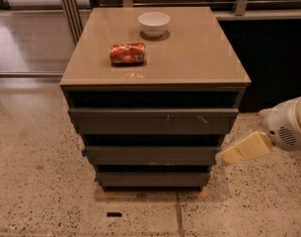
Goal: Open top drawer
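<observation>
I expect the top drawer to slide straight out when I pull it by its upper edge, because the dark gap leaves that edge open.
The top drawer is the widest of three dark grey handleless fronts in a small cabinet, with pale scuffs right of centre. It looks shut, with a dark gap above it under the tan top. My gripper, cream-coloured on a white arm, reaches in from the right. It sits low beside the cabinet's right side, level with the middle drawer, its tip just right of that front's edge. It holds nothing that I can see.
A white bowl and a crushed red can lie on the tan cabinet top. The bottom drawer sits above a low wooden base. Speckled floor lies in front; a dark counter stands behind right, metal rails behind left.
</observation>
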